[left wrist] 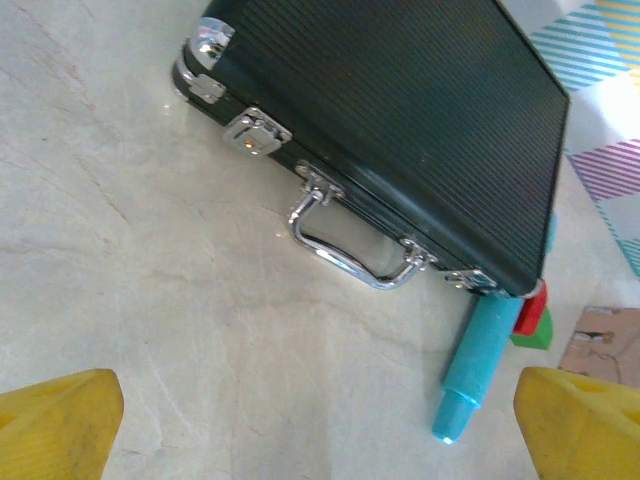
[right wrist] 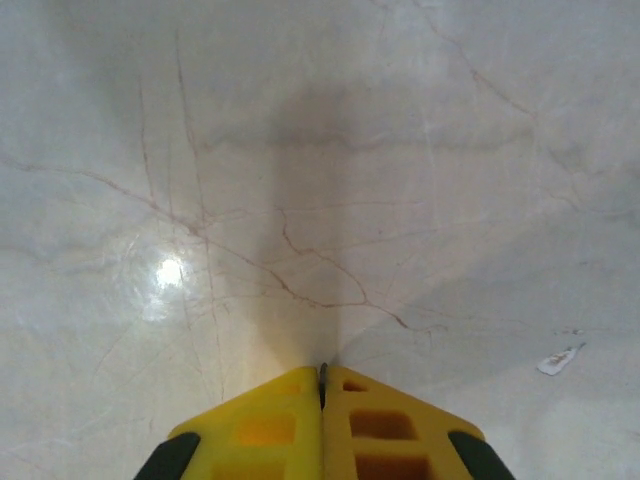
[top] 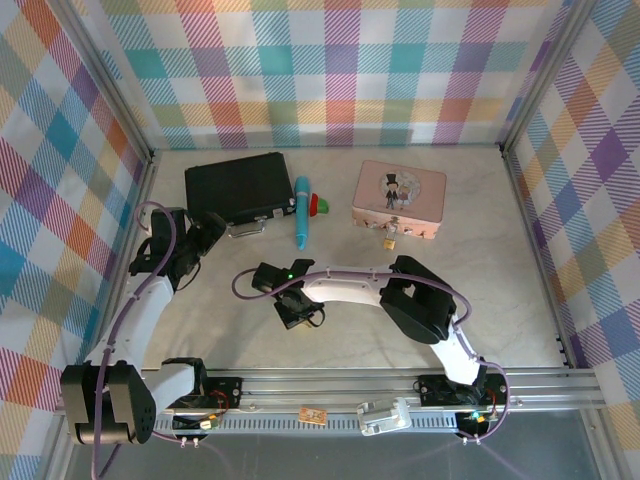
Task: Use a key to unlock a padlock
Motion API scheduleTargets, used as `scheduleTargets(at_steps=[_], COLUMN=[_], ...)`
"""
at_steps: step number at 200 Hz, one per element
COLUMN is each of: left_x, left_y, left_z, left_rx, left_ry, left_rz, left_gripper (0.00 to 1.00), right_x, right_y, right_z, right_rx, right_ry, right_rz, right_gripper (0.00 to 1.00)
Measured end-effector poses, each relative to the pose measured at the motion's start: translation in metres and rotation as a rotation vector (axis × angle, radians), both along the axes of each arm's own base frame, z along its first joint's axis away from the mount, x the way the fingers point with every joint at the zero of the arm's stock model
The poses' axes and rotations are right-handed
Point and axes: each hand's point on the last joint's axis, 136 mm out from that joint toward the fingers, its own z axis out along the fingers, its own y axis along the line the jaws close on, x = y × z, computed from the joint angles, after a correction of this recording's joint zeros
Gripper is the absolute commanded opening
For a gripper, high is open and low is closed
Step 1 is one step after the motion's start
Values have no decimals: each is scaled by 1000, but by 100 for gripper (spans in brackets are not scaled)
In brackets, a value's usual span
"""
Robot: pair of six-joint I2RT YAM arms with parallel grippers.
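Only a thin edge of the key (right wrist: 323, 374) sticks out past the right gripper's fingers, so the robot's left gripper should take the key (right wrist: 323, 388) in midair before unlocking the padlock.
The small brass padlock (top: 392, 238) hangs at the front of the pink picture tin (top: 400, 198) at the back right. My right gripper (top: 291, 312) is down at the tabletop near the middle. In the right wrist view its yellow fingers (right wrist: 270, 425) are pressed together, with a thin dark metal edge, the key (right wrist: 322, 374), pinched between their tips. My left gripper (top: 203, 236) hovers by the black case (top: 238, 187), its yellow fingers (left wrist: 60, 420) spread wide with nothing between them.
The black case (left wrist: 400, 130) with a silver handle and latches lies at the back left. A blue pen (top: 301, 212) lies between it and the tin. Checkered walls close in three sides.
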Motion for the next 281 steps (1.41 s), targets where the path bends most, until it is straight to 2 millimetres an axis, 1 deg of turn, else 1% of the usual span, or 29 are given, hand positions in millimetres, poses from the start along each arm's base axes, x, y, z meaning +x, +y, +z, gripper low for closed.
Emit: scheduleTargets(at_steps=[18, 32, 47, 66, 84, 94, 115, 123, 139, 174, 203, 255, 268, 281], left_x=[3, 6, 11, 17, 20, 20, 14, 12, 7, 3, 1, 2, 1, 2], left_y=[-8, -18, -31, -60, -86, -101, -130, -141, -163, -208, -243, -286, -295, -300], left_z=[2, 4, 7, 12, 12, 9, -2, -6, -15, -31, -31, -37, -39, -42], left_rx=[-35, -62, -83, -117, -168, -203, -279, -312, -392, -539, -662, -847, -891, -925], left_ry=[-22, -43, -68, -100, -105, -90, -30, -9, 45, 149, 194, 266, 291, 309], left_rz=[-35, -73, -112, -186, -227, -233, -218, -208, -180, -131, -110, -53, -39, -24], left_gripper=[100, 100, 100, 100, 99, 99, 97, 96, 90, 83, 79, 71, 68, 67], right_x=[0, 2, 9, 23, 39, 46, 56, 61, 74, 107, 127, 135, 136, 137], right_y=[-8, -23, -41, -58, -74, -80, -89, -92, -99, -108, -113, -99, -96, -93], right_z=[0, 1, 7, 26, 52, 66, 88, 94, 103, 116, 127, 141, 144, 147], right_rx=[17, 34, 73, 167, 290, 355, 461, 490, 543, 634, 703, 797, 815, 831], right_ry=[24, 58, 92, 105, 94, 82, 58, 45, 19, -17, -48, -68, -69, -71], right_rz=[-34, -85, -168, -281, -391, -437, -502, -522, -559, -616, -635, -574, -561, -545], right_gripper=[0, 0, 0, 0, 0, 0, 0, 0, 0, 0, 0, 0, 0, 0])
